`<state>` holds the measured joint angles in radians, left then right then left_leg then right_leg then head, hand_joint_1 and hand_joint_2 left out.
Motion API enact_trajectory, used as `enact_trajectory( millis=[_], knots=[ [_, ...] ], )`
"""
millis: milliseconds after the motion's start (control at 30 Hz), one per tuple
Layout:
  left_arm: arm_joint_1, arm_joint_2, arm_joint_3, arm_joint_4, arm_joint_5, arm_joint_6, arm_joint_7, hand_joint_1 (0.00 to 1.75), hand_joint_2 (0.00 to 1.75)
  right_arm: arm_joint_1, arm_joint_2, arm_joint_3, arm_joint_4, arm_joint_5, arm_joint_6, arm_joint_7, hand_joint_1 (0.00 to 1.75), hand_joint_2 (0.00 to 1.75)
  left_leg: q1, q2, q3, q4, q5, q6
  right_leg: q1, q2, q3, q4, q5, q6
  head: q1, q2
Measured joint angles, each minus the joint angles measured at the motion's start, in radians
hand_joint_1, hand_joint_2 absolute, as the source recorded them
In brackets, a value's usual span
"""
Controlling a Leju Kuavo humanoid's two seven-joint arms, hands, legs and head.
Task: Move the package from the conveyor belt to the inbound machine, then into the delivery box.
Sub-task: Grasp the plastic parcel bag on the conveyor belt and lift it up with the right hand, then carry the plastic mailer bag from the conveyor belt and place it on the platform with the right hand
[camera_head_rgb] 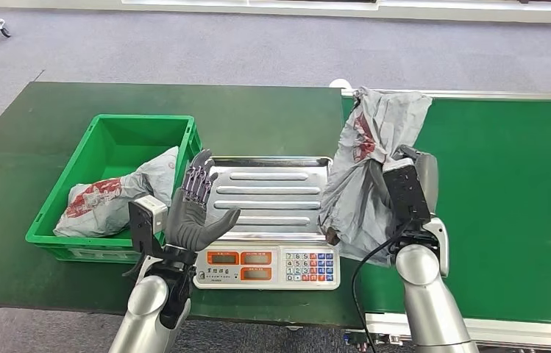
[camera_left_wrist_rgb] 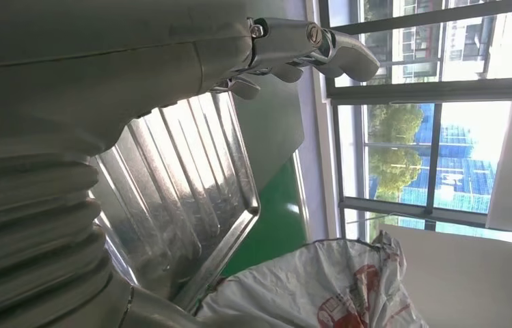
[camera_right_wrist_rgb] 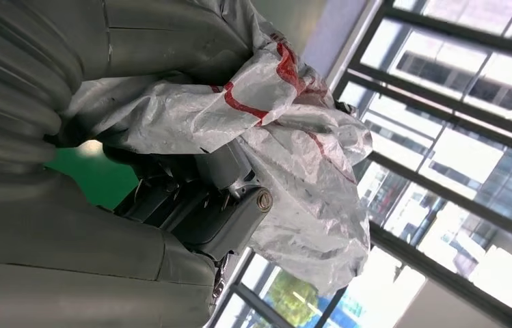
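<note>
The crumpled grey package (camera_head_rgb: 349, 187) is pulled together into folds (camera_head_rgb: 378, 157) where it is held. I expect it to bunch up at its middle and spread outward when I lift it.
A crumpled grey plastic package (camera_head_rgb: 369, 165) with red print hangs in the air between the conveyor belt (camera_head_rgb: 507, 184) and the scale's steel tray (camera_head_rgb: 272, 195). My right hand (camera_head_rgb: 407, 176) grips it from the belt side; in the right wrist view the bag (camera_right_wrist_rgb: 287, 137) drapes over the dark fingers (camera_right_wrist_rgb: 198, 198). My left hand (camera_head_rgb: 195, 209) is raised upright at the tray's left edge, fingers spread, holding nothing. In the left wrist view the ribbed tray (camera_left_wrist_rgb: 178, 184) and the package (camera_left_wrist_rgb: 321, 287) lie beyond the thumb (camera_left_wrist_rgb: 307, 48).
A green crate (camera_head_rgb: 121, 184) left of the scale holds another grey and red package (camera_head_rgb: 114, 198). The scale's display and keypad (camera_head_rgb: 268, 266) face me. All sit on a dark green table (camera_head_rgb: 7, 184). Grey floor lies beyond.
</note>
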<state>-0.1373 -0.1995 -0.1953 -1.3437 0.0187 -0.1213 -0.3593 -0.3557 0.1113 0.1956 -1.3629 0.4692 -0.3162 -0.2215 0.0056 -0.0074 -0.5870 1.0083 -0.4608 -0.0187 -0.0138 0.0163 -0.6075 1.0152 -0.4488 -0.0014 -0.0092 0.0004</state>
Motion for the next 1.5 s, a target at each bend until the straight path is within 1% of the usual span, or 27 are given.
enact_trajectory(
  millis=[100,200,333,400,567,733,867,1033,1133,1233,1300,1400,1500],
  knots=[
    [-0.009,0.000,0.000,0.005,0.000,0.002,0.001,0.00,1.75,-0.016,0.000,0.048,0.017,-0.015,0.026,0.001,1.75,1.75,0.000,0.000,0.000,0.000,0.000,0.000,0.000,0.000,0.000,0.000,0.000,0.000,0.000,0.000],
    [-0.021,0.000,0.000,0.013,0.001,0.003,0.003,0.00,1.75,-0.049,0.007,0.116,0.049,-0.039,0.053,0.002,1.75,1.75,0.000,0.000,0.000,0.000,0.000,0.000,0.000,0.000,0.000,0.000,0.000,0.000,0.000,0.000],
    [-0.035,0.000,0.000,0.027,0.002,0.016,0.003,0.00,1.75,-0.098,0.037,0.215,0.114,-0.065,0.081,0.012,1.75,1.75,0.001,0.000,0.000,0.000,0.001,-0.001,0.000,0.000,0.000,0.000,0.000,0.000,0.000,0.000],
    [-0.039,0.001,0.000,0.032,0.002,0.017,0.003,0.00,1.75,-0.113,0.051,0.249,0.137,-0.069,0.084,0.016,1.75,1.75,0.001,-0.002,0.000,0.000,0.001,-0.001,0.001,0.000,0.000,0.000,0.000,0.000,0.000,0.000],
    [-0.040,0.002,0.000,0.039,0.001,0.020,0.003,0.00,1.75,-0.134,0.062,0.286,0.173,-0.080,0.087,0.017,1.75,1.75,0.001,-0.003,-0.001,0.000,0.001,0.000,0.002,-0.001,0.000,0.000,0.000,0.000,0.000,0.000],
    [-0.044,0.010,0.000,0.041,0.001,0.032,0.003,0.00,1.75,-0.149,0.073,0.322,0.227,-0.123,0.108,0.023,1.75,1.75,0.000,-0.003,-0.001,0.000,0.001,0.000,0.002,-0.001,0.000,0.000,0.000,0.000,0.000,0.000],
    [-0.043,0.015,0.001,0.041,0.003,0.035,0.003,0.00,1.75,-0.156,0.093,0.345,0.295,-0.152,0.117,0.010,0.00,1.75,0.001,-0.003,-0.001,0.000,0.001,0.000,0.002,-0.001,0.000,0.000,0.000,0.000,0.000,0.000],
    [-0.038,0.017,0.001,0.040,0.000,0.036,0.003,0.00,1.75,-0.156,0.103,0.356,0.322,-0.137,0.092,0.024,0.00,1.75,0.001,-0.003,-0.001,0.000,0.001,0.000,0.002,-0.002,0.000,0.000,0.000,0.000,0.000,0.000],
    [-0.037,0.018,0.001,0.040,-0.019,0.041,0.003,0.00,1.75,-0.151,0.099,0.350,0.320,-0.168,0.086,0.026,0.00,1.75,0.001,-0.003,-0.001,0.000,0.001,0.000,0.002,-0.002,0.000,0.000,0.000,0.000,0.000,0.000],
    [-0.038,0.022,0.001,0.042,-0.042,0.052,0.001,0.00,1.75,-0.130,0.084,0.320,0.303,-0.261,0.102,-0.006,0.00,1.75,0.000,-0.004,-0.001,0.000,0.001,0.000,0.002,-0.002,0.000,0.000,0.000,0.000,0.000,0.000],
    [-0.042,0.025,0.001,0.047,-0.056,0.061,-0.001,0.00,1.75,-0.111,0.072,0.290,0.287,-0.349,0.133,-0.030,0.00,1.75,0.000,-0.004,-0.001,0.000,0.001,0.000,0.002,-0.002,0.000,0.000,0.000,0.000,0.000,0.000],
    [-0.063,0.028,0.001,0.069,-0.101,0.089,-0.004,0.00,1.75,-0.072,0.054,0.223,0.257,-0.523,0.193,-0.075,0.00,1.75,0.000,-0.004,-0.001,0.001,0.001,0.000,0.001,-0.002,0.000,0.000,0.000,0.000,0.000,0.000],
    [-0.094,0.029,-0.007,0.107,-0.167,0.119,-0.010,0.00,1.75,-0.027,0.036,0.158,0.227,-0.614,0.234,-0.107,0.00,1.75,0.000,-0.005,-0.001,0.001,0.001,0.000,0.001,-0.003,0.000,0.000,0.000,0.000,0.000,0.000]
  ],
)
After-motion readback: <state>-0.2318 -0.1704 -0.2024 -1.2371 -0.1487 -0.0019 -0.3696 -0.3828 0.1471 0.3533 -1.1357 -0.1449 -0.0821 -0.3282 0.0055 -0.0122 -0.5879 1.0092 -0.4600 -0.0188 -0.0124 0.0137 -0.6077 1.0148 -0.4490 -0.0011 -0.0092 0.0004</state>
